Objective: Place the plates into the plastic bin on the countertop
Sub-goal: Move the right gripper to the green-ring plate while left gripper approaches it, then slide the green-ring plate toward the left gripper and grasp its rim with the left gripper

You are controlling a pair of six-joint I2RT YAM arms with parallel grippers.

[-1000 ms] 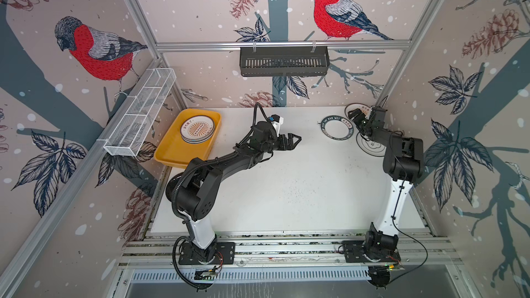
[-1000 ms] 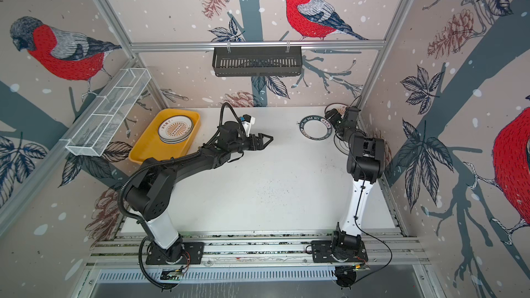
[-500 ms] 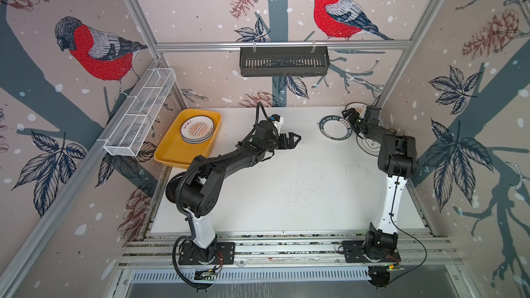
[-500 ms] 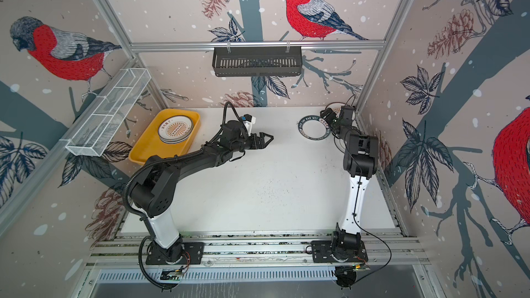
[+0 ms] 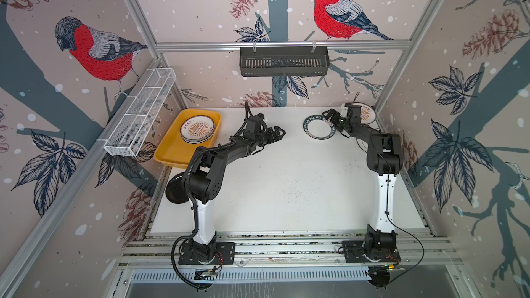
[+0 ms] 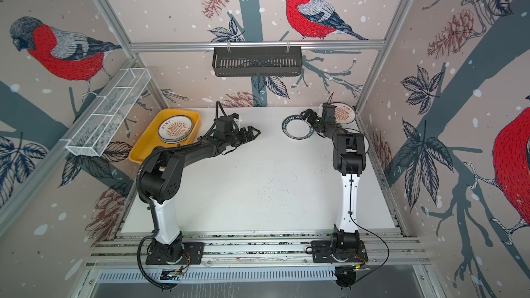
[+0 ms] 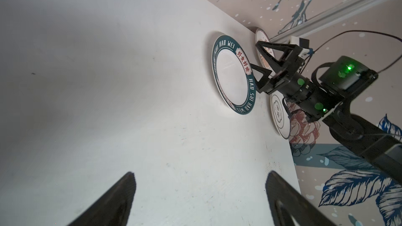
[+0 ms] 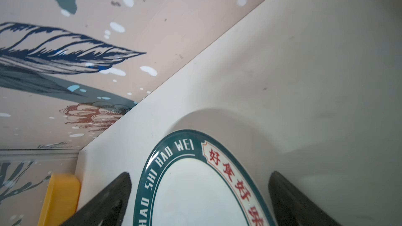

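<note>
The lettered plate lies ahead of my left gripper's open fingers across clear countertop [image 5: 294, 131], so I should keep them open and low until the plate's rim [image 5: 305, 126] slips in.
A stack of sunburst plates [image 5: 198, 129] [image 6: 175, 129] lies in the yellow plastic bin [image 5: 172, 153] [image 6: 143, 150] at the back left of the countertop [image 5: 286, 190]. In both top views a plate with a dark lettered ring [image 5: 318, 129] [image 6: 296, 131] lies flat at the back right. My right gripper [image 5: 329, 116] [image 8: 199, 192] is at its right rim, and the lettered plate [image 8: 195, 203] shows between the fingers. Another sunburst plate [image 5: 367, 114] sits in the corner behind it. My left gripper [image 5: 279, 132] [image 7: 199, 183] is open and empty over bare countertop.
A thin-rimmed plate [image 7: 279, 114] lies under the right arm beside the wall. A dark round disc [image 5: 175, 193] sits by the left arm's elbow at the table's left edge. A black slotted rack [image 5: 284, 61] and a white wire basket [image 5: 140, 116] hang on the walls.
My right gripper has swung left from the corner plates and slid the lettered plate left. The left gripper has moved left and down and stays open.
</note>
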